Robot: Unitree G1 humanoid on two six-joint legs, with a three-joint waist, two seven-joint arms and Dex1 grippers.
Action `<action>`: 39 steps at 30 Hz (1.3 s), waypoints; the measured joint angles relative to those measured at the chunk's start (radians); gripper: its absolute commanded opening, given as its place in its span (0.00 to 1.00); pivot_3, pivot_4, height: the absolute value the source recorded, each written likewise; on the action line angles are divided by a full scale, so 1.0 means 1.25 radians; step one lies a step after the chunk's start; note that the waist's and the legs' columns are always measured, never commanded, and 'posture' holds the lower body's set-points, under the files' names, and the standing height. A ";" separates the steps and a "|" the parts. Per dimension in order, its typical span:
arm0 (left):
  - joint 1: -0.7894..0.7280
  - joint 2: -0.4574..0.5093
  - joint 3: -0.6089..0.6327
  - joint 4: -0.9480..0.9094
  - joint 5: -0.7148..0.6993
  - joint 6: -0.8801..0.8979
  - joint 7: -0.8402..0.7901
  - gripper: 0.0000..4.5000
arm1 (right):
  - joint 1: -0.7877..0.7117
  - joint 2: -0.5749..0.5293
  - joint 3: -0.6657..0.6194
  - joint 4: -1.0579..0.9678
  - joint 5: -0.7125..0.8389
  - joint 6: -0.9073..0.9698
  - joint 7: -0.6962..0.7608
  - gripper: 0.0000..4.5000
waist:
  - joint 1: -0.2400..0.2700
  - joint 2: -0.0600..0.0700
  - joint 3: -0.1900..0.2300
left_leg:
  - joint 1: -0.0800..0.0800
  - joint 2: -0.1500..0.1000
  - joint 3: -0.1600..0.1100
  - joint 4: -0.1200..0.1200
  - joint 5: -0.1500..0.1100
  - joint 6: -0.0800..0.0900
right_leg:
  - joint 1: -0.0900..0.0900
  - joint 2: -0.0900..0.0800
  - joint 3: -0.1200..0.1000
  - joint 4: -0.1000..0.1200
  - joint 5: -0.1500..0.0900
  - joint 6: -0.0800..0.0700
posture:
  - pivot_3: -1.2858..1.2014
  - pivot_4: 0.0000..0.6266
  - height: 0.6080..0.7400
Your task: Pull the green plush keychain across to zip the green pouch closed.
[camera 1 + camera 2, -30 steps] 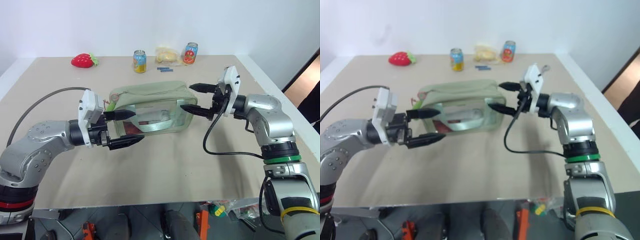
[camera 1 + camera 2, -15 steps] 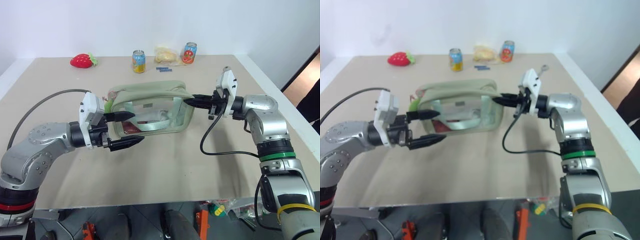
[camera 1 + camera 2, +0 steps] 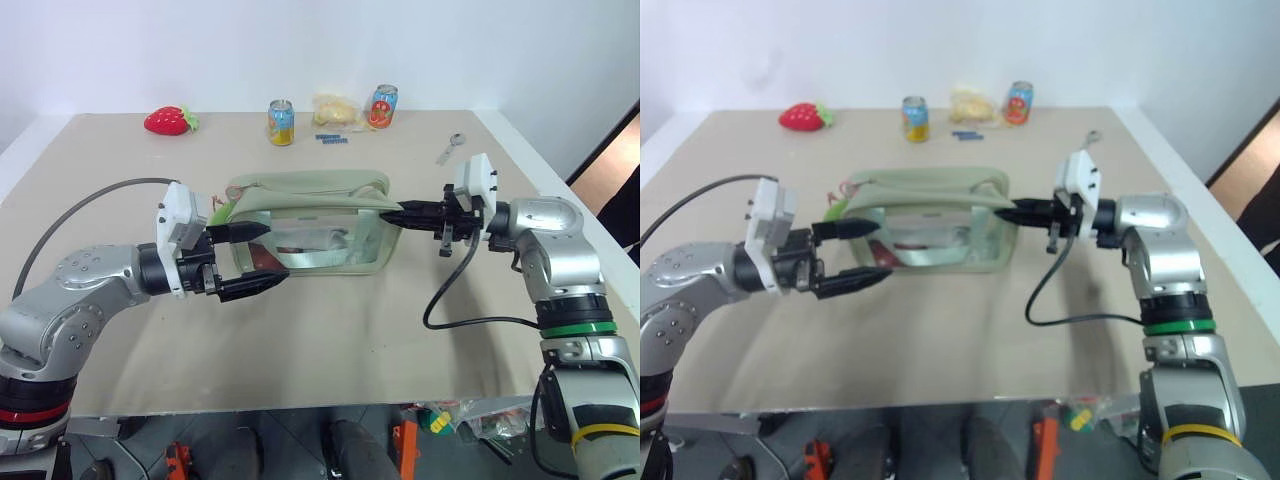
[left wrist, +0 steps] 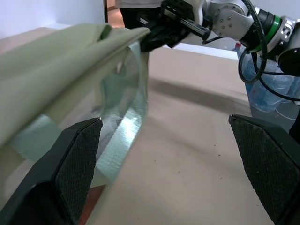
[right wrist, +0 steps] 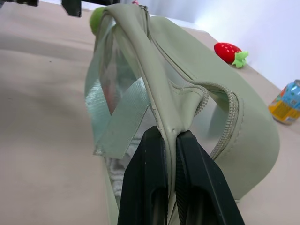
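Observation:
The green plush keychain (image 3: 220, 212) hangs beside the green pouch's end (image 3: 234, 205), so when I pull, I expect it to bring the zipper along and flop over the top.
The green pouch (image 3: 300, 190) lies mid-table, clear panel facing me, its top zipper (image 5: 232, 117) partly open at the right end. My right gripper (image 3: 390, 213) is shut on the fabric edge at the pouch's right end; in the right wrist view its fingers (image 5: 150, 178) pinch that edge. The green plush keychain (image 3: 221, 207) sits at the pouch's left top corner, also visible far off in the right wrist view (image 5: 97, 16). My left gripper (image 3: 275, 254) is open in front of the pouch's left end, just right of the keychain, holding nothing.
Along the far edge stand a strawberry toy (image 3: 168, 120), a yellow can (image 3: 281, 121), a pale snack bag (image 3: 335, 108) and a red can (image 3: 381, 106). A small blue item (image 3: 330, 138) and a spoon (image 3: 450, 148) lie behind the pouch.
My right gripper went from open to shut on the pouch's right end and drew back to the right, dragging the pouch that way. The left gripper stayed open in place.

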 measured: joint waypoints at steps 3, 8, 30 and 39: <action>-0.005 0.000 0.003 -0.015 -0.014 0.012 0.006 1.00 | 0.045 -0.021 -0.022 -0.053 0.026 0.026 0.004 0.02 | 0.000 0.000 0.000 | 0.000 0.000 0.000 0.001 0.000 0.000 | 0.000 0.000 0.000 0.000 0.000 0.000 | 0.52 0.24 1.00; -0.012 0.000 0.003 -0.015 -0.016 0.015 0.008 1.00 | 0.074 -0.046 -0.036 -0.082 0.041 0.035 0.015 0.02 | -0.002 0.000 0.000 | 0.002 0.000 0.001 0.001 0.000 0.000 | 0.001 0.000 0.000 0.000 0.001 -0.001 | 0.52 0.24 1.00; 0.110 -0.038 0.153 0.137 0.030 -0.020 0.091 1.00 | 0.112 -0.038 -0.036 -0.088 0.023 -0.018 -0.057 0.02 | -0.001 0.000 0.000 | 0.003 0.001 0.002 0.003 0.001 -0.001 | 0.001 0.000 0.001 0.001 0.001 -0.003 | 0.52 0.24 1.00; 0.060 -0.060 0.110 0.210 0.073 -0.064 0.050 0.74 | 0.108 -0.038 -0.033 -0.088 0.015 -0.018 -0.058 0.00 | -0.002 0.000 0.000 | 0.003 0.001 0.002 0.003 0.001 -0.001 | 0.001 0.001 0.001 0.001 0.001 -0.003 | 0.52 0.24 1.00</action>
